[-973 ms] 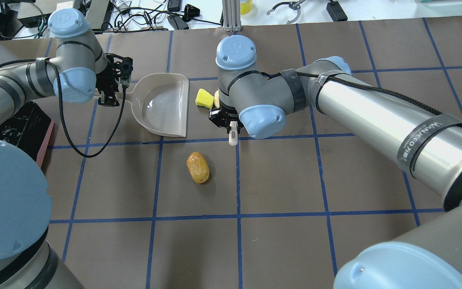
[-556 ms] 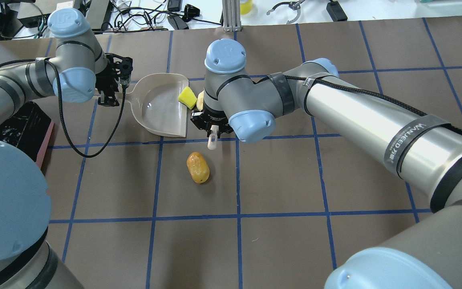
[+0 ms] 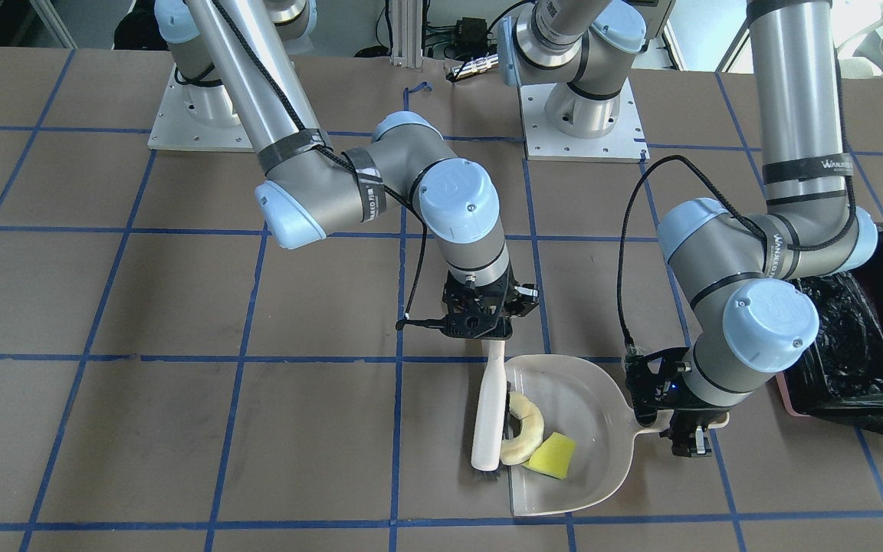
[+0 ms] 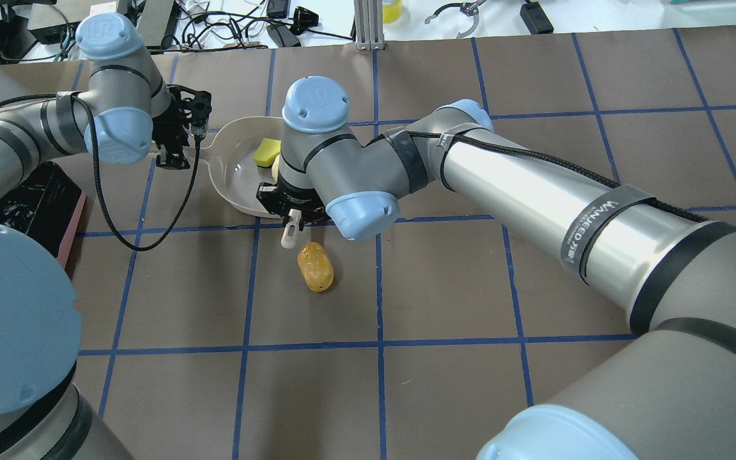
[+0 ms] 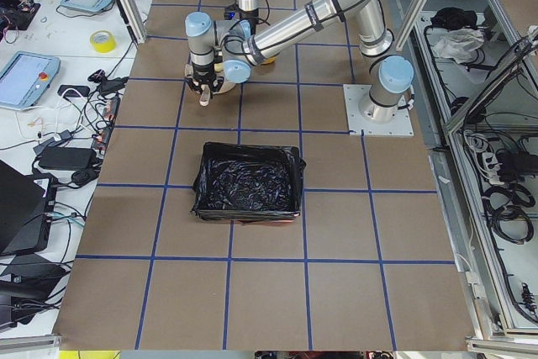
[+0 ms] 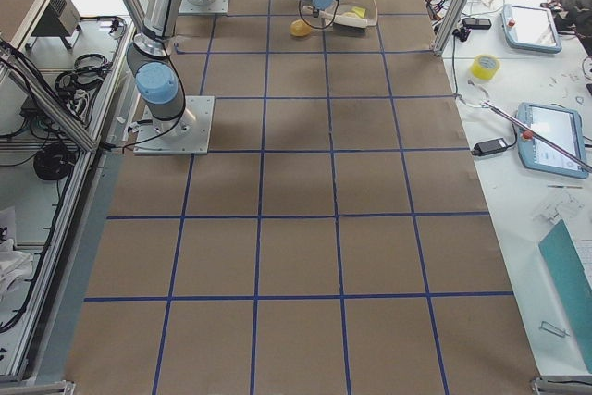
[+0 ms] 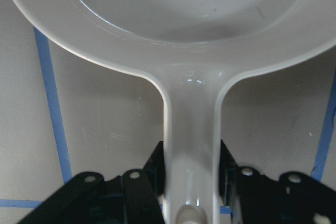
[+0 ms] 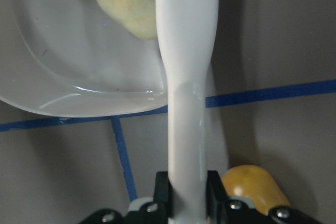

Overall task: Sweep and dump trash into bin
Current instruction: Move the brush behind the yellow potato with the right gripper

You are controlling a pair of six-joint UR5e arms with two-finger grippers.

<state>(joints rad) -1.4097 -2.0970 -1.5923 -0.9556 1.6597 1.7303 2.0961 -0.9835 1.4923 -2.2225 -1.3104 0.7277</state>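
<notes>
The oval lump is next to the dustpan's opening. My left gripper should slide the dustpan over to the lump, and my right gripper should move the brush behind the lump.
My left gripper (image 4: 173,153) is shut on the handle (image 7: 191,145) of the beige dustpan (image 4: 234,179), which lies flat on the table. My right gripper (image 4: 291,214) is shut on a white brush (image 3: 487,414), its head at the dustpan's mouth. The cream curved peel (image 3: 527,429) and the yellow wedge (image 3: 553,456) lie inside the dustpan (image 3: 602,399). The orange-brown oval lump (image 4: 315,266) lies on the table just outside the pan, next to my right gripper (image 8: 186,192). The pink bin (image 4: 36,198) with its black bag stands beside my left arm.
The table is brown with a blue tape grid. The bin (image 3: 855,345) sits close behind the left arm's elbow. Cables and tools lie on the white bench beyond the table's far edge (image 4: 278,25).
My right arm has swept the brush to the left, pushing the yellow wedge and the peel from the table into the dustpan. The left arm, dustpan and orange lump have not moved.
</notes>
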